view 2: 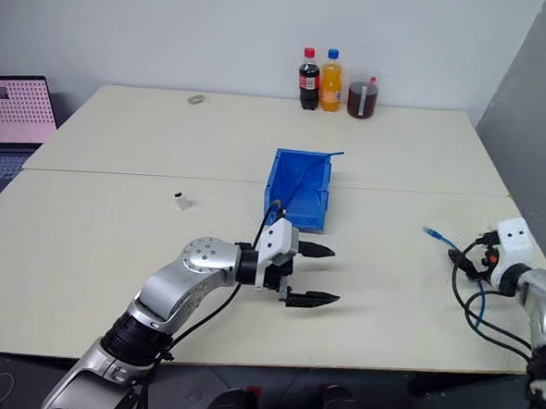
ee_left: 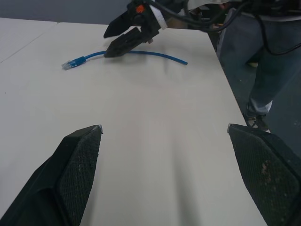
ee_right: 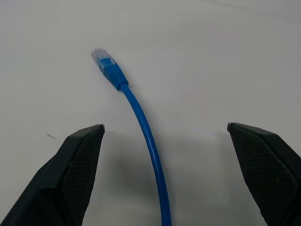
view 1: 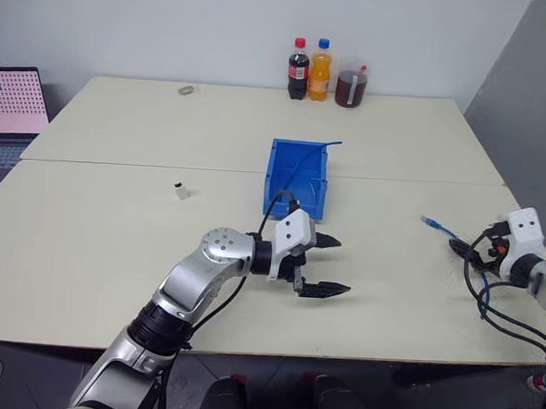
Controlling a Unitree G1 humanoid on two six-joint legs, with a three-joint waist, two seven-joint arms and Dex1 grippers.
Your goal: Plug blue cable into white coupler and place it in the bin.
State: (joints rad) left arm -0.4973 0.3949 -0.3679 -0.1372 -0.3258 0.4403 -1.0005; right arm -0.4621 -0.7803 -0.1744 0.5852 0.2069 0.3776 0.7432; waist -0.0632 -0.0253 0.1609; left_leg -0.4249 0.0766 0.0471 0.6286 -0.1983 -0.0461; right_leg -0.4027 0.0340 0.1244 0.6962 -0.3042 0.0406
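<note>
I expect the tail of the blue cable [view 1: 446,231] to come along freely in a springy arc when I carry the cable, because the cable curves smoothly to a loose end [ee_left: 185,62].
The blue cable [ee_right: 141,120] lies on the table near its right edge, its clear plug [view 1: 428,220] pointing toward the middle. My right gripper [ee_right: 164,127] is open, and the cable runs between its fingers just above the table. The white coupler [view 1: 181,191] stands alone on the table left of the bin [view 1: 273,172], which sits mid-table with its low lip toward me. My left gripper [view 1: 343,264] hovers in front of the bin, open and empty, pointing right toward the cable.
A darker blue cable [view 1: 315,156] lies in the bin and sticks out over its far corner. Two bottles [view 1: 309,69] and a jug [view 1: 351,84] stand at the back edge. A laptop [view 1: 10,105] sits far left. A person's legs [ee_left: 263,70] stand at the table's near edge, by its right end.
</note>
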